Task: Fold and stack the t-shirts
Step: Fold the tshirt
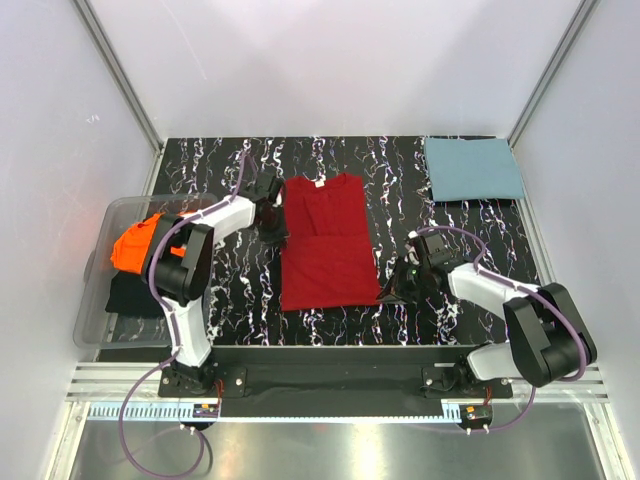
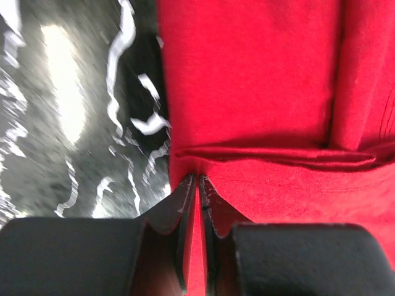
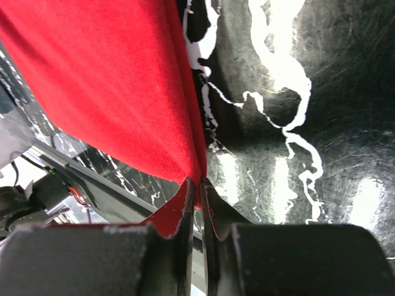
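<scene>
The robot's left gripper holds the t-shirt's side halfway up [image 2: 187, 161], far above the right gripper, so it should move to the deep red t-shirt's free bottom corner [image 1: 285, 307] before the fold.
The deep red t-shirt [image 1: 328, 242] lies in the middle of the table, folded lengthwise with its sleeves in. My left gripper [image 1: 275, 224] is shut on its left edge about halfway down; in the left wrist view the red cloth [image 2: 259, 92] runs between the closed fingers [image 2: 185, 197]. My right gripper [image 1: 392, 288] is shut on the shirt's lower right corner, and the right wrist view shows the cloth [image 3: 111, 86] pulled up into it. The teal-blue t-shirt [image 1: 472, 168] lies folded at the back right. The orange t-shirt [image 1: 135, 245] is bunched in a bin at the left.
A clear plastic bin [image 1: 95, 300] at the left table edge holds the orange shirt on top of a dark garment [image 1: 135, 295]. The black marbled table [image 1: 440, 330] is bounded by white walls and a metal rail in front.
</scene>
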